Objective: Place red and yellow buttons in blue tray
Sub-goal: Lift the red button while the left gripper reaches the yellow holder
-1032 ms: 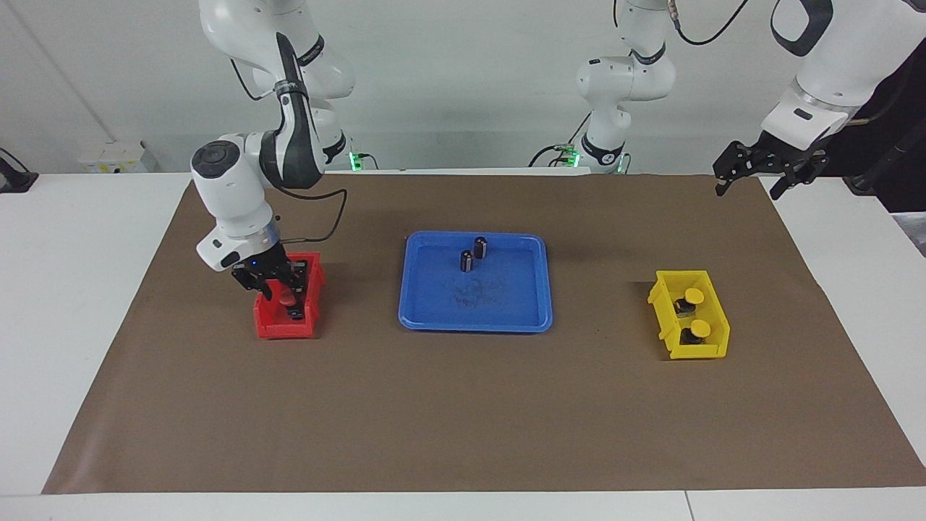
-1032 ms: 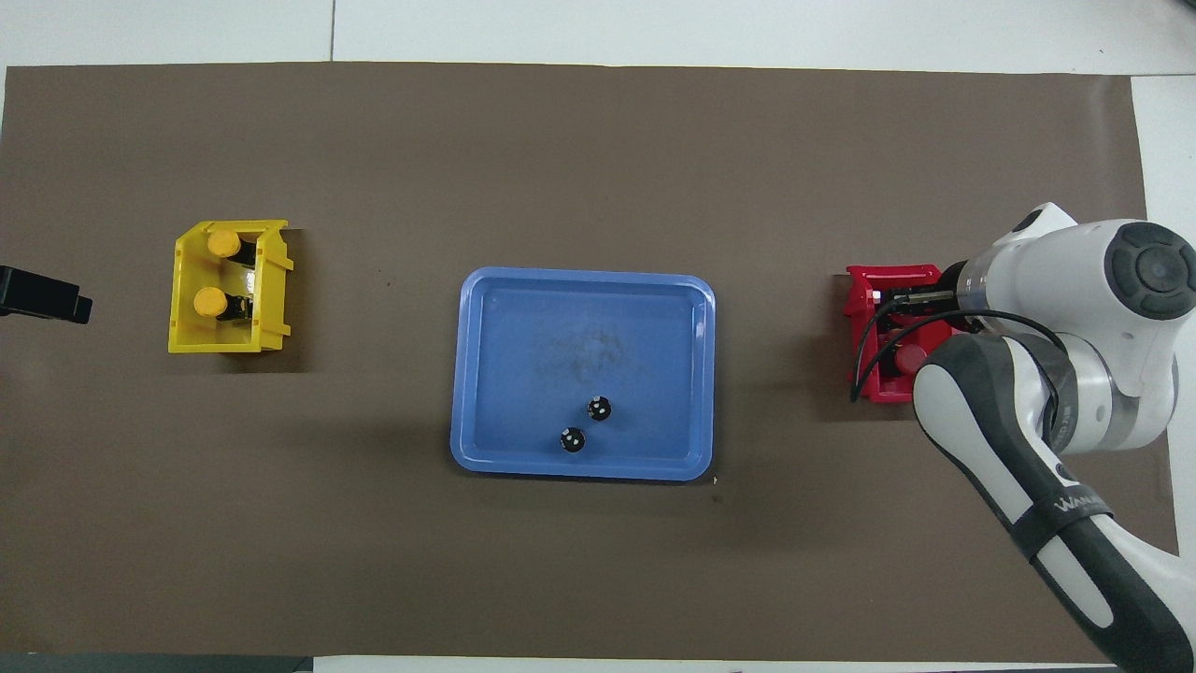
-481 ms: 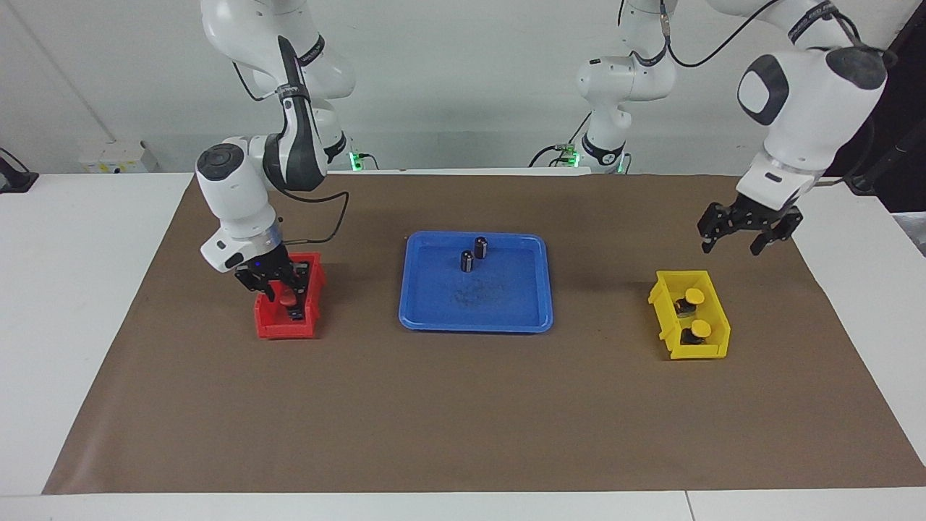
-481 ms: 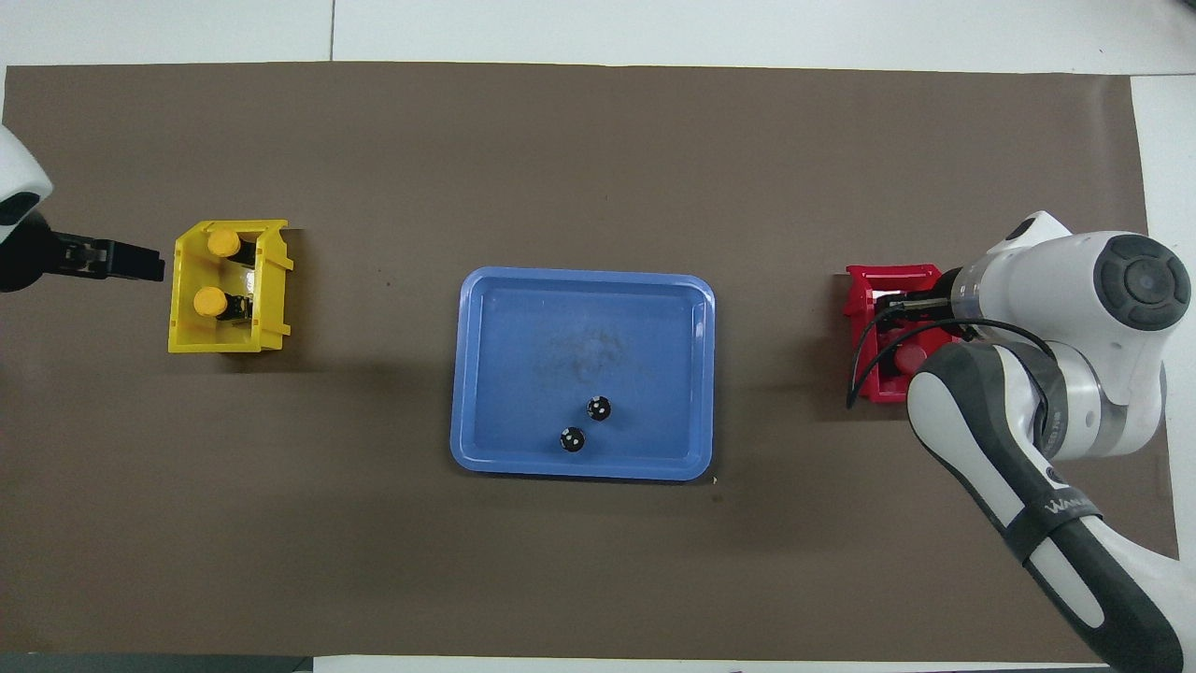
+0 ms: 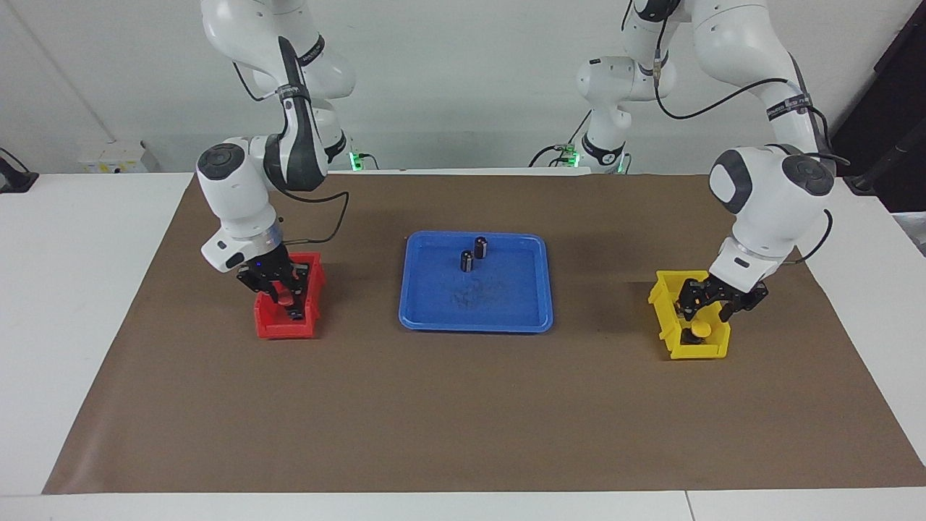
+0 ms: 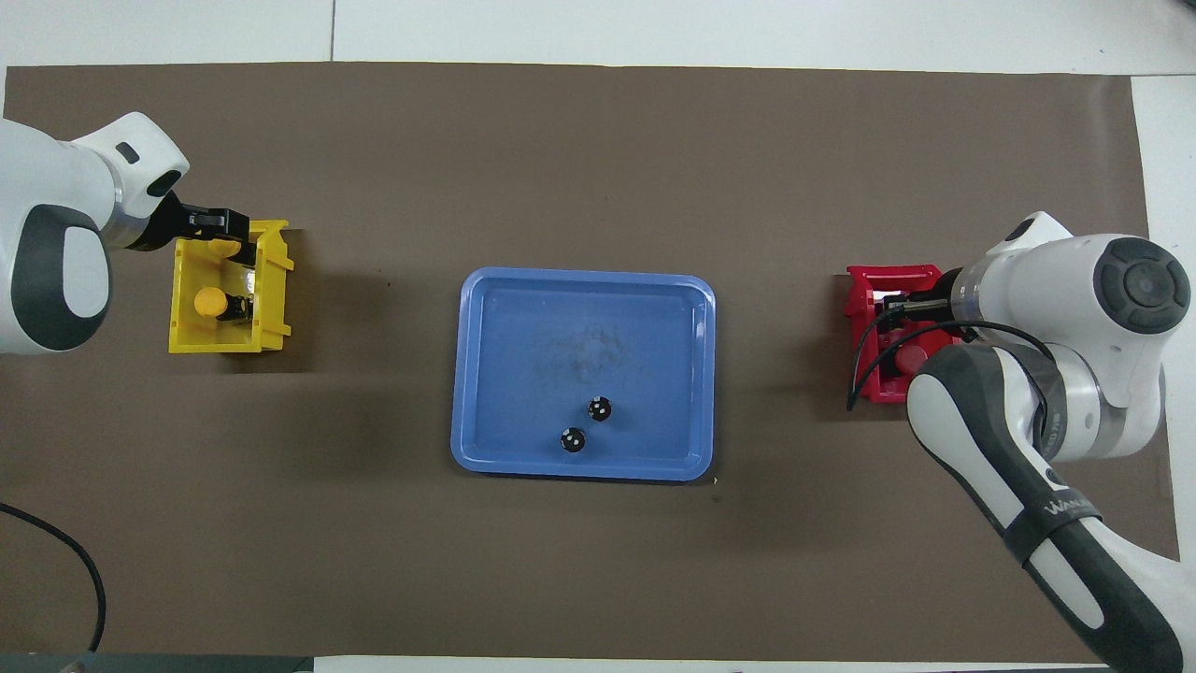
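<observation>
The yellow button (image 6: 213,302) will come out in one piece, cap and body together, when I lift it, because a dark body (image 6: 236,307) extends from the yellow cap.
The blue tray (image 5: 434,318) lies at the table's middle; it also shows in the overhead view (image 6: 523,318). My right gripper (image 5: 283,289) is down in the red bin (image 5: 278,329), open, with a red button (image 5: 287,297) between its fingers. One red cap (image 6: 904,358) shows beside the arm from above. My left gripper (image 5: 707,307) is open just over the yellow bin (image 5: 694,351). It hides the yellow button nearer to the robots. The farther yellow button (image 5: 699,330) shows below it. In the overhead view one yellow button (image 6: 207,301) is in plain sight.
Two capless dark cylinders (image 5: 480,247) (image 5: 466,260) stand in the tray, at the end nearer to the robots. The red bin is toward the right arm's end and the yellow bin toward the left arm's end. A brown mat (image 5: 463,412) covers the table.
My left arm has swung in from the table's edge and come down over the yellow bin. My right gripper has stayed in the red bin, shifting only slightly.
</observation>
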